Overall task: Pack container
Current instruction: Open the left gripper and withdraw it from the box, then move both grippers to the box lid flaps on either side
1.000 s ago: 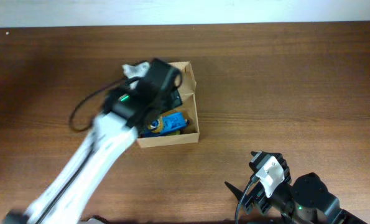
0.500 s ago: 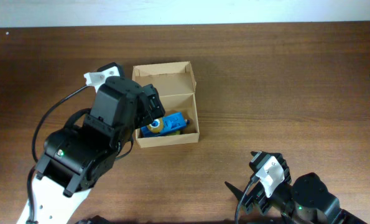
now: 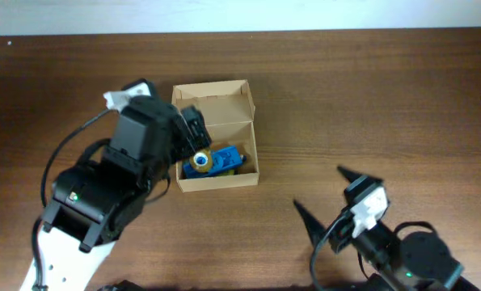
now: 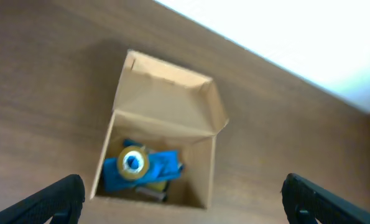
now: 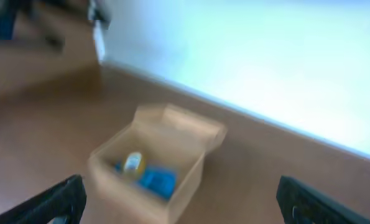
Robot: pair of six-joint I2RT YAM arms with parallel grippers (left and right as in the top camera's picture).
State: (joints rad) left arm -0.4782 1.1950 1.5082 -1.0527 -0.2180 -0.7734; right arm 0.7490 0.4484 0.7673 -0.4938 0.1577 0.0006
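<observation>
My right gripper should keep moving toward the lid and close beside it, with the items inside the container (image 3: pixel 212 162) and clear table (image 3: pixel 271 102) beside its flap lid.
The tan cardboard container (image 3: pixel 250 153) stands open on the table, its flap lid (image 3: pixel 217 103) folded back toward the far side. Inside lie a blue item (image 3: pixel 226 159) and a yellow-rimmed roll (image 3: pixel 199 162). It also shows in the left wrist view (image 4: pixel 211 171) and, blurred, in the right wrist view (image 5: pixel 191 168). My left gripper (image 4: pixel 183 199) is open and empty, above the container's left side (image 3: pixel 187 133). My right gripper (image 3: pixel 331 196) is open and empty at the front right, well apart from the container, and its fingers frame the right wrist view (image 5: pixel 183 205).
The brown wooden table (image 3: pixel 369 97) runs to a pale wall along the far edge. My left arm (image 3: pixel 103 194) covers the table left of the container. My right arm's base (image 3: pixel 410 259) sits at the front right edge.
My left gripper has risen from above the container to its left side. My right gripper has risen and turned toward the container, fingers spread.
</observation>
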